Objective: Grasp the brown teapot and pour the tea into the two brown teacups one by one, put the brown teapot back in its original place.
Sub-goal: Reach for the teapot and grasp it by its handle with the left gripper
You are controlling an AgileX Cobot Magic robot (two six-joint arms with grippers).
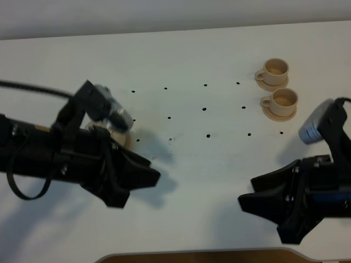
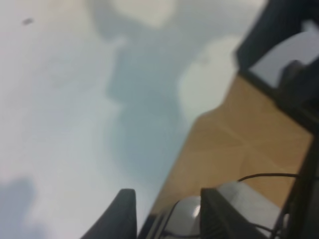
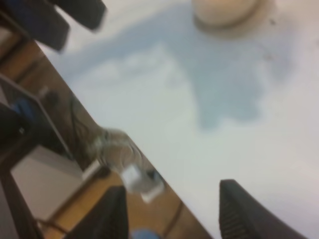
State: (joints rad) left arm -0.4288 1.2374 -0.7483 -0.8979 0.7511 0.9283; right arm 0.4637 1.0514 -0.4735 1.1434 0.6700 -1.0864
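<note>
Empty table [image 1: 171,185] is under my left gripper as it reaches past the brown teapot [image 1: 120,137], so next I pull the gripper back and turn it to face the teapot's outer side.
The two brown teacups stand on small saucers at the far right, one [image 1: 275,68] behind the other [image 1: 284,98]. The brown teapot is almost fully hidden behind my left arm; only a tan sliver [image 1: 126,139] shows, and I cannot tell teapot from saucer there. In the right wrist view a blurred tan round shape [image 3: 225,10] on a tan base shows far ahead. My left gripper [image 1: 140,189] is open and empty over bare table near the front; the left wrist view [image 2: 169,214] shows nothing between its fingers. My right gripper [image 1: 258,205] is open and empty at the front right, also in its wrist view [image 3: 172,214].
The white table [image 1: 186,55] carries a grid of small black dots. Its front edge [image 1: 197,253] lies just below both grippers, with brown floor and cables beyond it in the wrist views. The cups sit behind the right arm.
</note>
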